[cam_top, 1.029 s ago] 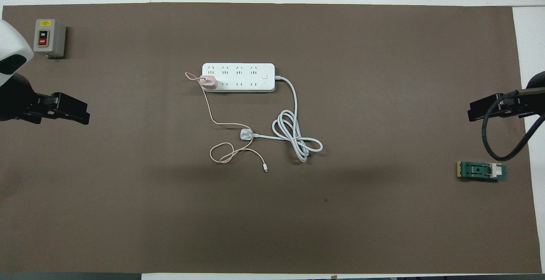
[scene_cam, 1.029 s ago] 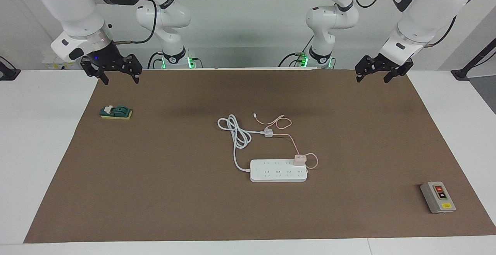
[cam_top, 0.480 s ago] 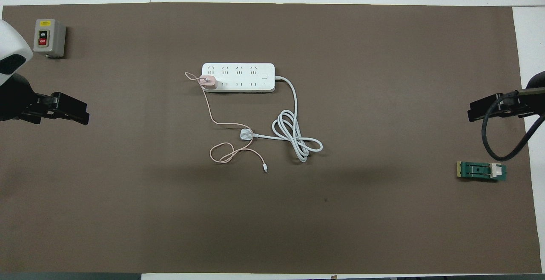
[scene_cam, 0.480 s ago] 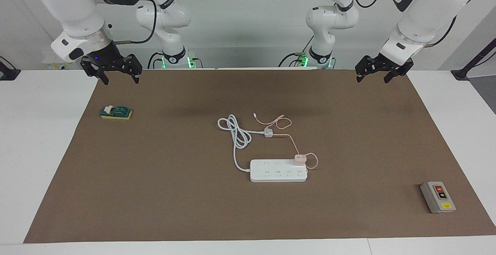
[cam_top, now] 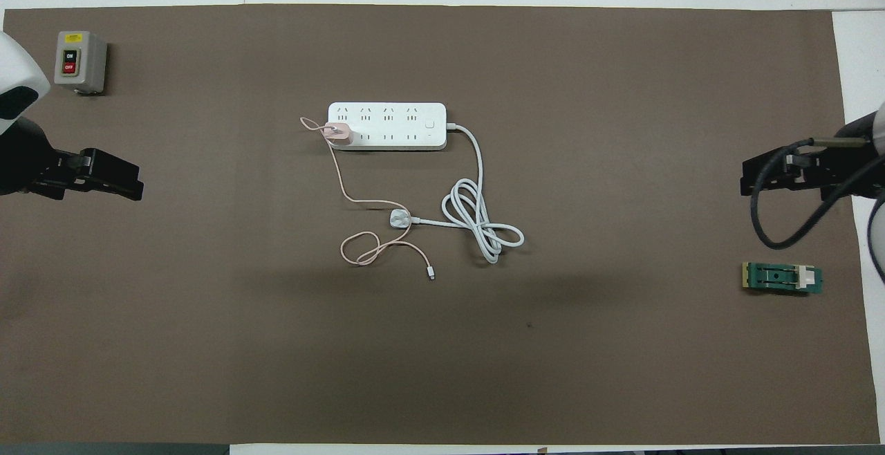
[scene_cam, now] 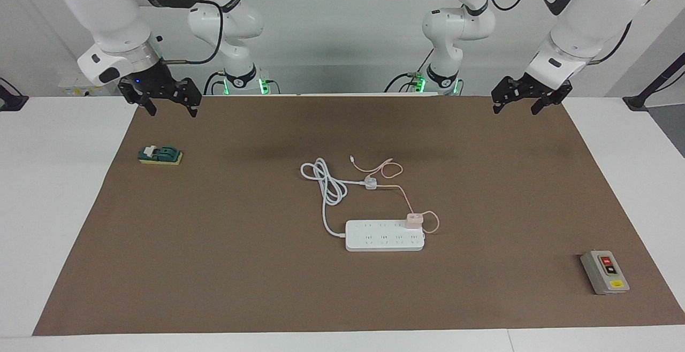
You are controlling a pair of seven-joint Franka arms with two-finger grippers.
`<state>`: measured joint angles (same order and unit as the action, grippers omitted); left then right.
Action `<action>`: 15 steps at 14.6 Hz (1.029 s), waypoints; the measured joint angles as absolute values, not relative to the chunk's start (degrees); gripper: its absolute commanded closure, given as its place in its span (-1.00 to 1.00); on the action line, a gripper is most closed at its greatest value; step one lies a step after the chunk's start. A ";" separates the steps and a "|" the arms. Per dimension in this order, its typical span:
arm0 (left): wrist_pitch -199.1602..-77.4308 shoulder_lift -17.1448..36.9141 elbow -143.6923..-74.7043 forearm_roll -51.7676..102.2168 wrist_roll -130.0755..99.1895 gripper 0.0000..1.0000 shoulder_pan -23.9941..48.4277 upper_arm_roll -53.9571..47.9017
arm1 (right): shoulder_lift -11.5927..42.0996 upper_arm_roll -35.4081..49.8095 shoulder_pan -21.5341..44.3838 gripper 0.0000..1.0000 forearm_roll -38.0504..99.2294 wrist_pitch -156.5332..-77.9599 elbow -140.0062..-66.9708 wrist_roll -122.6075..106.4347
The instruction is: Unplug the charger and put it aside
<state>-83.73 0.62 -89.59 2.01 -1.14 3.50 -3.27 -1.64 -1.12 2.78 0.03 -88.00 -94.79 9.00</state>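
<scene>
My gripper is about to carry the charger aside; the pink cable (cam_top: 370, 201) only crosses the white plug (cam_top: 400, 218), so I expect the cable to trail behind the charger and slip loose.
The pale pink charger (scene_cam: 413, 219) is plugged into the white power strip (scene_cam: 384, 236), at the strip's end toward the left arm; it also shows in the overhead view (cam_top: 339, 133). Its thin pink cable (scene_cam: 400, 193) runs toward the robots and loops on the mat. My right gripper (scene_cam: 173, 111) hangs open and empty over the mat's edge on its own side, about midway along. My left gripper (scene_cam: 515, 111) hangs open and empty over the mat's edge on its own side, about midway along. Both are well away from the charger.
The strip's thick white cord (scene_cam: 327, 182) lies coiled nearer to the robots, its white plug (scene_cam: 370, 183) on the pink cable. A green block on a yellow pad (scene_cam: 160, 155) lies under the right gripper's end. A grey switch box (scene_cam: 604, 272) sits at the left arm's end.
My right gripper has shifted a little toward the table's middle. The left gripper has barely moved. The charger and cables have not moved.
</scene>
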 measured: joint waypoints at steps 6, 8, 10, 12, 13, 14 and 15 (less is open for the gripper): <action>-83.87 0.49 -89.35 1.86 -1.16 -1.00 3.51 -3.28 | 3.32 -0.65 9.78 -1.00 8.38 -96.32 -97.96 33.72; -84.04 0.37 -89.20 1.81 -1.99 -1.00 3.50 -3.26 | 6.93 -0.60 12.46 -1.00 11.82 -100.86 -98.08 42.66; -84.71 0.36 -89.27 1.81 -5.37 -1.00 3.52 -3.37 | 10.38 -0.55 15.11 -1.00 15.36 -105.70 -98.11 50.95; -85.78 0.50 -89.42 1.82 -10.08 -1.00 3.69 -3.62 | 13.18 -0.52 17.55 -1.00 18.70 -110.05 -98.13 57.68; -86.48 0.72 -89.52 1.85 -13.40 -1.00 4.24 -3.66 | 14.29 -0.53 18.44 -1.00 20.93 -111.50 -98.10 60.67; -87.20 1.18 -89.65 1.86 -17.52 -1.00 5.25 -3.73 | 15.48 -0.54 19.23 -1.00 23.53 -113.00 -97.96 63.46; -87.73 1.90 -89.63 1.86 -21.52 -1.00 6.44 -3.80 | 16.80 -0.54 20.04 -1.00 25.53 -114.55 -97.71 65.85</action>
